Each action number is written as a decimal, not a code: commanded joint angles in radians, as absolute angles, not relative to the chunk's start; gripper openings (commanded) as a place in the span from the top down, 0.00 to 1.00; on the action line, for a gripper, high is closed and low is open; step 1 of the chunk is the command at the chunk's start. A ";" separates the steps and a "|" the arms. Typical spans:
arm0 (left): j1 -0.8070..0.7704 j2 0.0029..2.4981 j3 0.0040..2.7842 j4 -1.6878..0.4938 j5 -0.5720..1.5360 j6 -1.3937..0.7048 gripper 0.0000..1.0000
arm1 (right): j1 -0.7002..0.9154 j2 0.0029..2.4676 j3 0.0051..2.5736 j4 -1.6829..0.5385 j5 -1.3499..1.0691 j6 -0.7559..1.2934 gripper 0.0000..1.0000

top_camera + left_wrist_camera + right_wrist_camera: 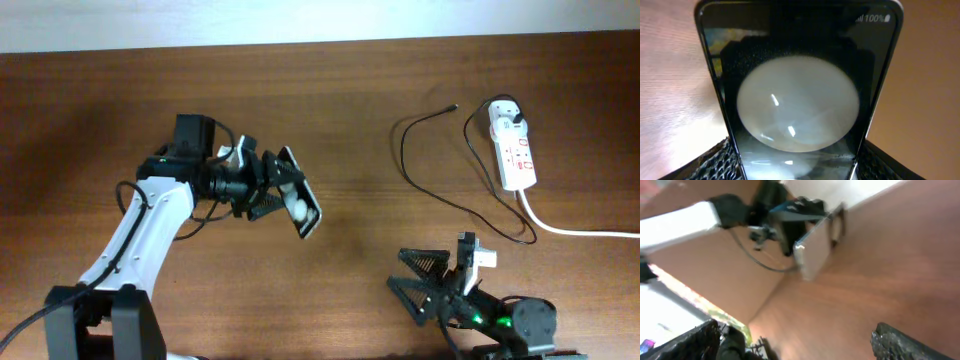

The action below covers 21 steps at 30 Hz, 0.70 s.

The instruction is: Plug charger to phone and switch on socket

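My left gripper is covering the phone's bottom end [796, 167], where the charger goes. My right gripper should hold the phone while my left gripper shifts to its long side [713, 75].
My left gripper [275, 190] is shut on the phone [300, 195] and holds it lifted and tilted above the table, left of centre. In the left wrist view the phone [797, 100] fills the frame, its glossy screen showing a round white glare and "100%" at the top. The right wrist view shows its pale back [812, 255]. The charger [425, 170], a thin black cable, lies looped on the table at right, its white plug [508, 118] in the socket [515, 150], a white power strip with red marks. My right gripper [410, 270] is open and empty near the front edge.
The socket's thick white cord [580, 232] runs off the right edge. The charger's free connector tip [455, 107] lies left of the socket. The wooden table [350, 80] ends at a pale wall at the back.
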<state>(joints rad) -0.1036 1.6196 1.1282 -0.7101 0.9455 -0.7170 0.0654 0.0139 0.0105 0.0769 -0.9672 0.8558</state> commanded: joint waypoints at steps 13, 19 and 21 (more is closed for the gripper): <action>-0.102 1.611 1.136 -0.479 1.052 -1.088 0.44 | 0.242 0.810 0.693 -0.437 -0.518 0.325 0.01; -0.102 1.611 1.136 -0.479 1.052 -1.110 0.43 | 0.647 1.046 0.693 -0.015 -0.196 0.355 0.12; -0.102 1.611 1.136 -0.479 1.052 -1.110 0.42 | 0.702 1.138 0.693 0.121 -0.130 0.410 0.19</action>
<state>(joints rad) -0.1036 1.6196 1.1282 -0.4850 1.0145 -1.1015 0.6556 1.0618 0.6815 0.0200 -0.2478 0.3542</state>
